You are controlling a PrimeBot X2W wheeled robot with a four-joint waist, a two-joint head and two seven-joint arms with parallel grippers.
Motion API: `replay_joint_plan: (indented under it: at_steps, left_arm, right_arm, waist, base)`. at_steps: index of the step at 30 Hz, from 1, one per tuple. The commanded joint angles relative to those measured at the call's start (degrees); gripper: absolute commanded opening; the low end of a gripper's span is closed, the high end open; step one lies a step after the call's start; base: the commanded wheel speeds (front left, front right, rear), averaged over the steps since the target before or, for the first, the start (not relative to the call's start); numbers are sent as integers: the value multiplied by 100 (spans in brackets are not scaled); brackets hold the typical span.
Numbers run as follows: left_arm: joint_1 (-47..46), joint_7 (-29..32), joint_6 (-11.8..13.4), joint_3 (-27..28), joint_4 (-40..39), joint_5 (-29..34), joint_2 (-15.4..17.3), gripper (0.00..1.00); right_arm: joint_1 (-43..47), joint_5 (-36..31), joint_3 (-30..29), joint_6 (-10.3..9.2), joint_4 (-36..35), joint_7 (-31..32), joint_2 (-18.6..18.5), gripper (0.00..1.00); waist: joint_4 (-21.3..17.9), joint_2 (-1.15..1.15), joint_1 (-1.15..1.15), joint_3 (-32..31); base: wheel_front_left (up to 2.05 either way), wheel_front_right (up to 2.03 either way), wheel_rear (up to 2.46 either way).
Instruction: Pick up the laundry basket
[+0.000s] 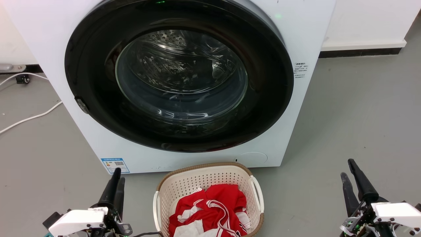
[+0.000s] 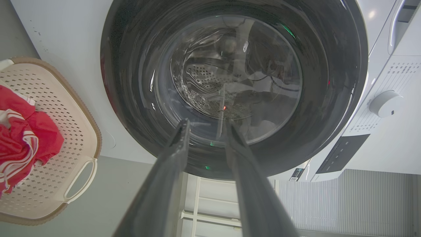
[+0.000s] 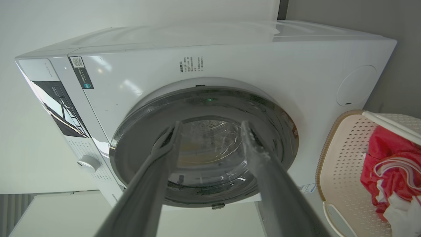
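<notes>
I expect the red and white clothes to stay in place when I lift the laundry basket, because they lie slumped well below the brown rim.
The laundry basket stands on the floor just in front of the washer, at the bottom middle of the head view. It is cream, perforated, with a brown rim and white side handles, and holds red and white clothes. My left gripper is open to the left of the basket, apart from it, fingers pointing at the washer. My right gripper is open farther off to the right. The left wrist view has the basket left of my left gripper. In the right wrist view the basket lies right of my right gripper.
A white front-loading washer with a shut round dark glass door rises right behind the basket. A white cable runs over the grey floor at the left. Bare floor lies to the right of the washer, up to a white wall.
</notes>
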Motion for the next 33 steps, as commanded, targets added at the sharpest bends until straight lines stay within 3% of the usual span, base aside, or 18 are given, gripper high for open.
replay_joint_plan:
  at_steps: [1,11,33]
  left_arm:
    - [-88,-58,-2,-31,-126,15,11,100]
    - [-132,-344,18,9,-336,904,15,100]
    - [-85,-847,489,-493,-877,3437,23,100]
  right_arm:
    - [-83,-50,7,0,-97,-64,-7,100]
    - [-76,-940,-77,0,-299,-351,-9,100]
    - [82,-3883,184,0,-1085,-857,-13,100]
  waist:
    - [0,0,0,1]
    - [0,0,0,23]
    - [6,0,0,79]
  base:
    - [0,0,0]
    - [0,0,0]
    - [0,0,0]
